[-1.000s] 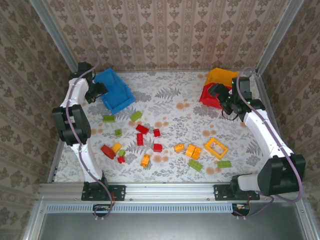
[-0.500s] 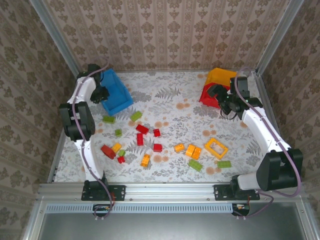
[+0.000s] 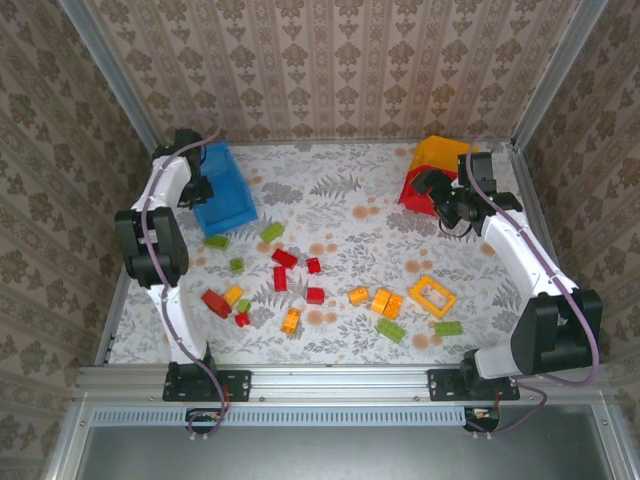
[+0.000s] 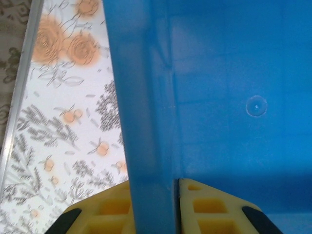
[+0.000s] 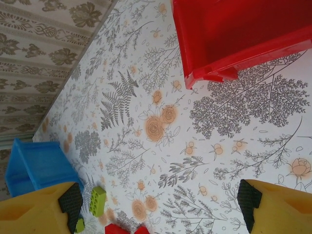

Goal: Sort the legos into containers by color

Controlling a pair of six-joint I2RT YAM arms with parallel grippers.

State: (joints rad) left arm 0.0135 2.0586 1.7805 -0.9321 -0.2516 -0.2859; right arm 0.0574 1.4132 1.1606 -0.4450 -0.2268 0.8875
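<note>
Next, I bring the blue bin point(image 3: 228, 193) toward the middle point(image 3: 285, 188) with my left gripper and straighten it, because it slants near the table's edge, far from the red bin.
The blue bin point(image 3: 230, 192) stands at the back left. My left gripper point(image 3: 202, 188) is shut on its left wall. In the left wrist view that blue wall point(image 4: 141, 122) runs straight down between my yellow fingers point(image 4: 214, 210), which press on it from both sides. My right gripper point(image 3: 441, 207) hangs open just in front of the red bin point(image 3: 416, 190), with the yellow-orange bin point(image 3: 443, 152) behind it. Between the right gripper's pads point(image 5: 70, 200) there is bare tablecloth. Red legos point(image 3: 284, 258), green legos point(image 3: 272, 232), orange legos point(image 3: 382, 300) and a yellow frame piece point(image 3: 432, 295) lie scattered mid-table.
The right wrist view takes in the red bin's corner point(image 5: 234, 29), the blue bin point(image 5: 34, 168) far off, and a green brick point(image 5: 97, 201) beside red ones point(image 5: 122, 229). Metal rails edge the table point(image 3: 330, 185), with patterned walls close behind.
My left gripper moved in onto the blue bin's left wall and shut on it; the bin turned slightly. My right gripper shifted a little near the red bin, staying open.
</note>
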